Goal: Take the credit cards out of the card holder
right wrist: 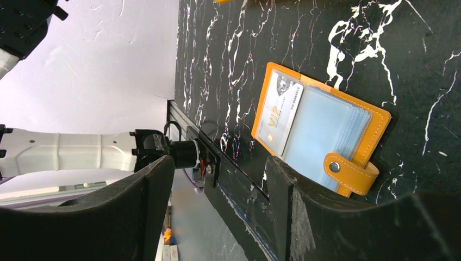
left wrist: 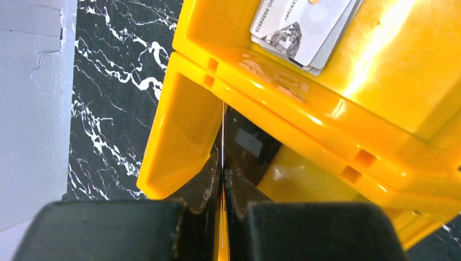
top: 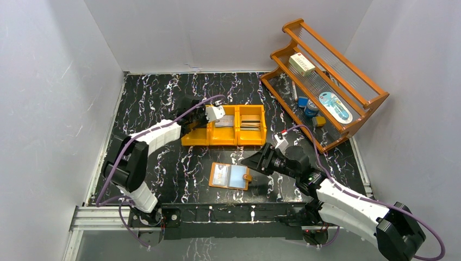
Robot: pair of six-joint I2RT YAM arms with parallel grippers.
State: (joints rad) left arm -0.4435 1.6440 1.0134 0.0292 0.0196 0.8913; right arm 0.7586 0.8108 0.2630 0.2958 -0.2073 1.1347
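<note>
The thin dark credit card [left wrist: 223, 147] is hanging edge-on above the compartment holding dark cards [left wrist: 253, 142], so my left gripper should go on lowering it until the card is inside, and then let go.
The tan-orange card holder [top: 230, 176] lies open on the black marble table, pale-blue sleeves up. In the right wrist view the card holder [right wrist: 348, 128] shows a silver VIP credit card [right wrist: 280, 111] in its left sleeve and its strap tab [right wrist: 348, 169]. My right gripper [top: 254, 161] is open and empty just right of it, and its fingers [right wrist: 217, 168] stand wide apart. My left gripper [top: 191, 119] is over the bin's left compartment. It is shut [left wrist: 223, 168] on a thin dark credit card [left wrist: 223, 138], seen edge-on.
The orange three-compartment bin [top: 224, 140] holds silver cards [left wrist: 301, 27] in its middle compartment and striped cards [top: 250, 123] in the right one. A wooden rack [top: 326, 81] with a white box and small items stands at the back right. White walls enclose the table.
</note>
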